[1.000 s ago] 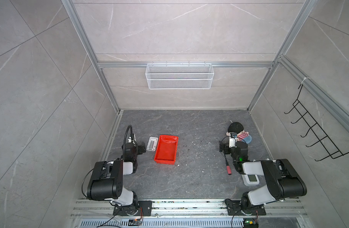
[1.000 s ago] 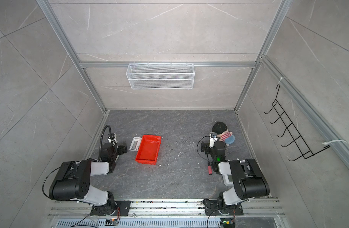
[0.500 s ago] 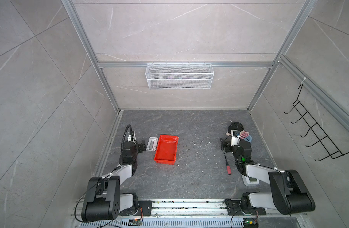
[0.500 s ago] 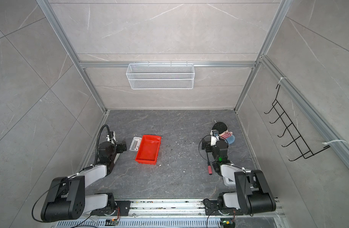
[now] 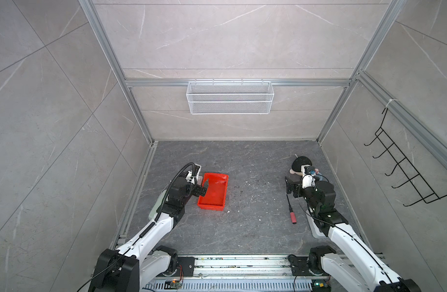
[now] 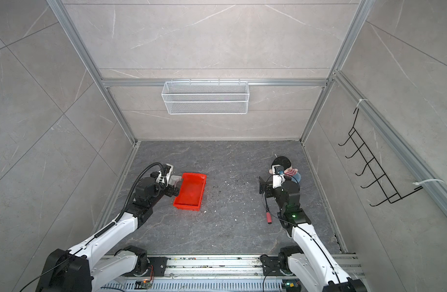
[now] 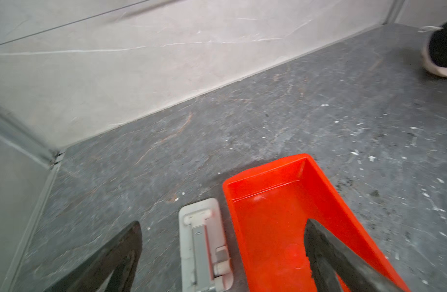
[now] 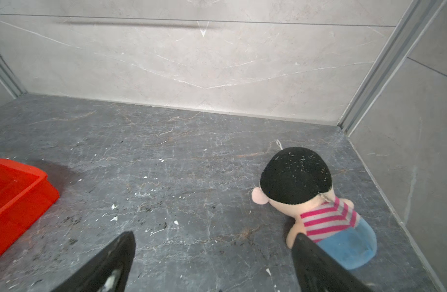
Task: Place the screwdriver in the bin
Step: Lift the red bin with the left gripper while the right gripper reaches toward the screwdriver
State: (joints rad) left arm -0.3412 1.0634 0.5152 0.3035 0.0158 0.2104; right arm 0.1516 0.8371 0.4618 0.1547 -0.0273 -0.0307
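Next, my right gripper pulls back, because it is hanging open past the screwdriver stem's tip (image 5: 288, 195). It should then grab the red handle (image 5: 293, 217) and bring the screwdriver to my left gripper.
The screwdriver (image 5: 291, 211) (image 6: 267, 211), red handle and thin black shaft, lies on the dark floor at the right, handle toward the front. My right gripper (image 5: 292, 187) (image 6: 264, 187) (image 8: 213, 236) hangs open just beyond the shaft's tip, with only bare floor between its fingers; the screwdriver is out of the right wrist view. The red bin (image 5: 214, 194) (image 6: 190, 193) (image 7: 280, 215) (image 8: 12, 192) sits left of centre and holds nothing. My left gripper (image 5: 200, 189) (image 6: 175, 190) (image 7: 223, 226) is open, one finger over the bin, one over the floor.
A small white-grey device (image 5: 199, 180) (image 7: 204, 242) lies against the bin's left wall. A plush doll (image 5: 300, 164) (image 8: 295, 177) lies by the right gripper, toward the back right. On the back wall hangs a wire basket (image 5: 230, 97), on the right wall a black hook rack (image 5: 404, 172).
Both arms have unfolded from their bases and stretched forward. The left gripper has shifted right, over the bin's left wall. The screwdriver and the bin lie where they were.
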